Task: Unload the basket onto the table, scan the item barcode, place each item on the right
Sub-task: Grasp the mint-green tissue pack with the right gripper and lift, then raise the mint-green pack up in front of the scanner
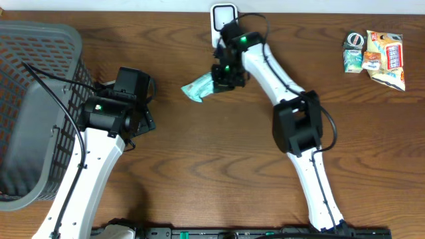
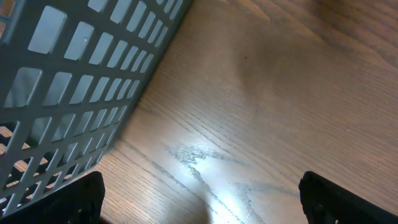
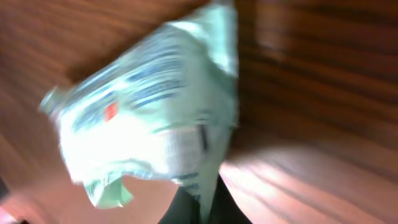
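The barcode (image 3: 185, 149) faces up toward my right gripper's wrist. I should put the packet (image 1: 197, 88) down, pick it up again and turn its other side up before scanning.
The item is a pale green crinkled packet (image 1: 198, 88) with printed lines and a small red mark, held above the table left of centre. My right gripper (image 1: 222, 77) is shut on the packet's right end. In the right wrist view the packet (image 3: 155, 118) fills the left and middle of the frame, blurred, and its bottom edge is pinched between the dark fingers (image 3: 227, 208) of my right gripper (image 3: 208, 208). My left gripper (image 1: 136, 93) sits beside the basket, open and holding nothing. In the left wrist view its fingertips (image 2: 84, 199) stand far apart over bare wood.
A grey mesh basket (image 1: 33, 113) fills the left side; its wall (image 2: 74, 81) also shows in the left wrist view. A white device (image 1: 224, 16) stands at the back edge behind the right gripper. Several snack packets (image 1: 375, 56) lie at the back right.
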You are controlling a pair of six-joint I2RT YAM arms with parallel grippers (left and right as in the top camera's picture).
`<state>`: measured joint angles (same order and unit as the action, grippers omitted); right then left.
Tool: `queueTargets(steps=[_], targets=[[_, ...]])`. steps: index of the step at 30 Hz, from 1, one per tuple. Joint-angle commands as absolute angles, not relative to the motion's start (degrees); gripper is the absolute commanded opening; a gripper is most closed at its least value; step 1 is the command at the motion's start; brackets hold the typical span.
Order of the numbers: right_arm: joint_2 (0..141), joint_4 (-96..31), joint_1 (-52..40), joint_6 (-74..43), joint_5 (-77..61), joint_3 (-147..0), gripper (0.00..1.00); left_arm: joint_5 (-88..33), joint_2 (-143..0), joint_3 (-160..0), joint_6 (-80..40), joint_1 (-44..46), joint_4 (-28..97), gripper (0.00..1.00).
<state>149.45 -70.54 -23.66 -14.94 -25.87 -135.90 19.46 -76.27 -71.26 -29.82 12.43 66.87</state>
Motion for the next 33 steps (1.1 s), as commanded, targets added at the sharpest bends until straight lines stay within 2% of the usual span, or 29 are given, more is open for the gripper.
queueTargets(steps=[1, 6, 7, 9, 10, 11, 13, 18, 22, 25, 27, 31, 33], targets=[[142.6, -74.1, -22.2, -1.7, -25.5, -135.8, 0.01, 20.2, -76.0, -71.5, -30.1, 12.1, 67.0, 0.98], [138.0, -77.2, -18.9, -2.7, -19.6, -135.8, 0.01, 20.2, -76.0, -71.5, -30.1, 12.1, 67.0, 0.98], [137.2, -77.2, -18.3, -3.5, -19.6, -135.8, 0.04, 20.2, -76.0, -71.5, -30.1, 12.1, 67.0, 0.98], [135.7, -77.4, -17.3, -5.2, -19.6, -135.8, 0.36, 20.2, -76.0, -71.5, -30.1, 12.1, 67.0, 0.97], [135.1, -77.4, -16.9, -5.6, -19.6, -135.8, 0.48, 20.2, -76.0, -71.5, -30.1, 12.1, 67.0, 0.98], [134.7, -77.4, -16.7, -5.6, -19.6, -135.8, 0.52, 20.2, -76.0, -71.5, -30.1, 12.1, 67.0, 0.98], [134.4, -77.4, -16.5, -6.0, -19.9, -135.8, 0.66, 20.2, -76.0, -71.5, -30.1, 12.1, 67.0, 0.98], [134.6, -77.6, -17.3, -5.9, -19.8, -135.7, 0.77, 20.2, -76.0, -71.5, -30.1, 12.1, 67.0, 0.98], [135.0, -75.9, -18.9, -6.0, -19.8, -135.7, 0.75, 20.2, -76.0, -71.5, -30.1, 12.1, 67.0, 0.98], [135.2, -73.1, -20.4, -7.7, -19.4, -135.0, 0.59, 20.2, -76.0, -71.5, -30.1, 12.1, 67.0, 0.98], [135.2, -70.7, -21.5, -9.5, -18.9, -133.9, 0.43, 20.2, -76.0, -71.5, -30.1, 12.1, 67.0, 0.97], [135.2, -63.5, -24.1, -13.8, -13.0, -129.4, 0.18, 20.2, -76.0, -71.5, -30.1, 12.1, 67.0, 0.98], [135.2, -58.5, -25.5, -14.8, -6.2, -126.2, 0.11, 20.2, -76.0, -71.5, -30.1, 12.1, 67.0, 0.98]])
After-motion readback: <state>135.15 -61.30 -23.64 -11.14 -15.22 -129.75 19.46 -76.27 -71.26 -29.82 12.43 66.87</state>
